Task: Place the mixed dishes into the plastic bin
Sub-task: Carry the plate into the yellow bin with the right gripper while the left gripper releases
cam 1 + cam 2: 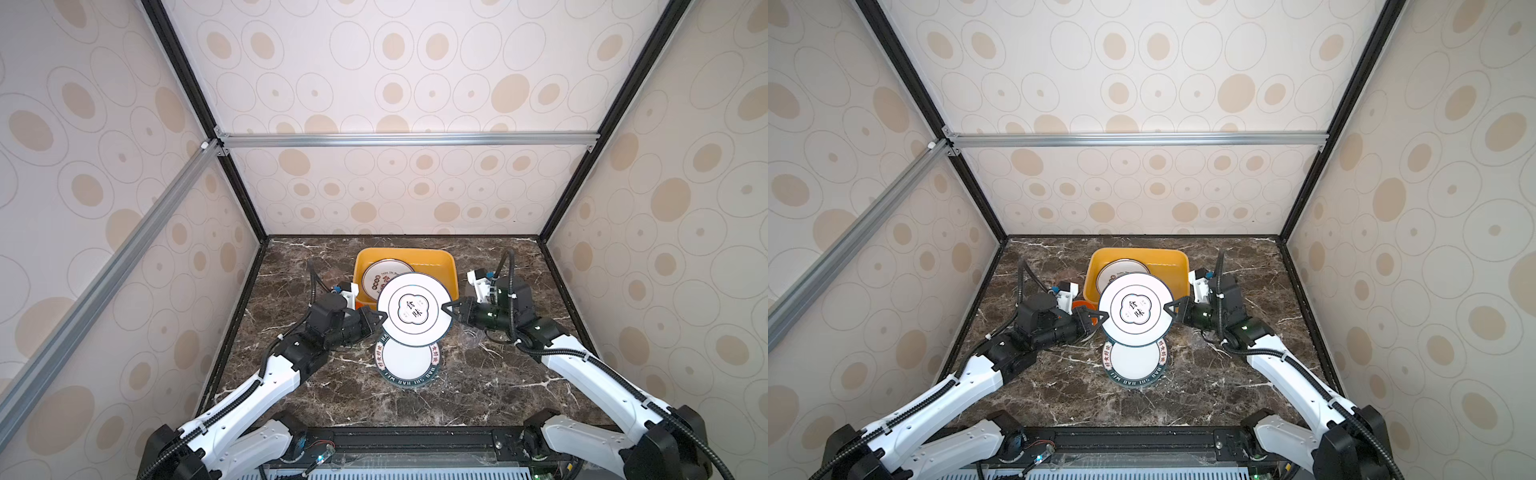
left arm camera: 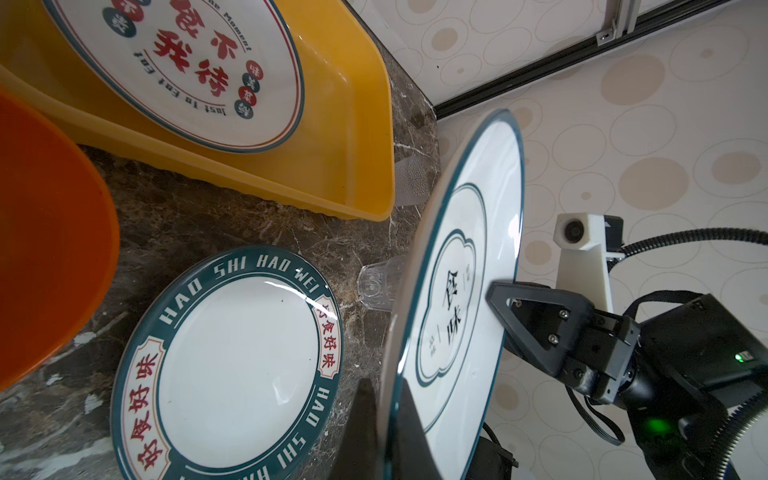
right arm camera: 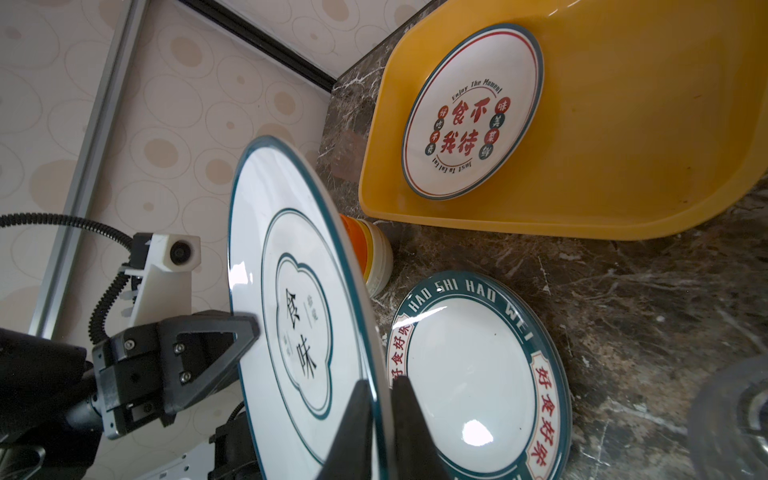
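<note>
Both my grippers are pinching the white plate's opposite rims (image 1: pixel 388 310). My left gripper should open first, and then my right gripper should lay the plate over the bin's printed plate (image 1: pixel 381 274).
A white plate (image 1: pixel 414 309) with a teal rim and black characters hangs tilted above the table, its far edge higher, just in front of the plastic bin (image 1: pixel 446 266). My left gripper (image 1: pixel 381 316) is shut on its left rim and my right gripper (image 1: pixel 448 309) is shut on its right rim. In the left wrist view the rim (image 2: pixel 457 270) runs between the left gripper (image 2: pixel 388 424) fingers. The right wrist view shows the right gripper (image 3: pixel 381 415) pinching the rim (image 3: pixel 299 291) too. One printed plate (image 1: pixel 380 276) lies in the yellow bin. Another plate (image 1: pixel 407 363) lies on the table beneath the held one.
A stack of orange, yellow and cream bowls (image 3: pixel 370 249) stands by the bin's near left corner, under my left arm. A clear cup (image 1: pixel 471 334) stands under my right gripper. A pinkish translucent cup (image 3: pixel 349 153) sits left of the bin. Enclosure walls surround the marble table (image 1: pixel 478 386).
</note>
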You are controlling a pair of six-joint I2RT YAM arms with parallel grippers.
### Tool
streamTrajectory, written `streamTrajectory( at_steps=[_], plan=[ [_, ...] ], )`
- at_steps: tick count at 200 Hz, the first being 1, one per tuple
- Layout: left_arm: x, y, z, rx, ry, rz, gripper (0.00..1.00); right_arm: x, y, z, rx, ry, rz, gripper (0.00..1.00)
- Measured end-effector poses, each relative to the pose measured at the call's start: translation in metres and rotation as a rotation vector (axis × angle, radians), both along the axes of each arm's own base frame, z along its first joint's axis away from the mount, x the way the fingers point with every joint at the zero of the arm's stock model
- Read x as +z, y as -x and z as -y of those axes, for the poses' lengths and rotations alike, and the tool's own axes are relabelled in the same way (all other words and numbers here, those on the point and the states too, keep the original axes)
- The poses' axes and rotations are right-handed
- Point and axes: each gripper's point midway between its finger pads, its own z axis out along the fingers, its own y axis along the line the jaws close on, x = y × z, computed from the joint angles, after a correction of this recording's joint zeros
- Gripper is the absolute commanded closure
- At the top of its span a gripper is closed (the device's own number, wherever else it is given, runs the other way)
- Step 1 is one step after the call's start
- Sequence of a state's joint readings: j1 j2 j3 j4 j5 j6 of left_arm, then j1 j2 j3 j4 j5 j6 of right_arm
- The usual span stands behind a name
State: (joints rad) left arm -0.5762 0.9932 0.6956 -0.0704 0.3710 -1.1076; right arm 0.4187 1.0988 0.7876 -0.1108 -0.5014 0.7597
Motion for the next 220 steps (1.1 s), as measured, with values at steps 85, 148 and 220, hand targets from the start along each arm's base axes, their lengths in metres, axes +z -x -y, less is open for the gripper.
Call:
streamTrajectory(
  at_steps=[85, 148, 220],
  plan=[
    [0.013, -0.009, -0.006, 0.034, 0.042, 0.032, 0.45, -0.010, -0.005, 0.008, -0.042, 0.036, -0.031, 1.00],
    [0.019, -0.009, -0.023, 0.087, 0.008, 0.067, 0.40, -0.020, -0.040, 0.006, -0.089, 0.080, -0.088, 1.00],
    [0.007, -0.008, -0.035, 0.113, -0.062, 0.055, 0.40, -0.028, -0.103, -0.008, -0.137, 0.110, -0.141, 1.00]
  ],
)
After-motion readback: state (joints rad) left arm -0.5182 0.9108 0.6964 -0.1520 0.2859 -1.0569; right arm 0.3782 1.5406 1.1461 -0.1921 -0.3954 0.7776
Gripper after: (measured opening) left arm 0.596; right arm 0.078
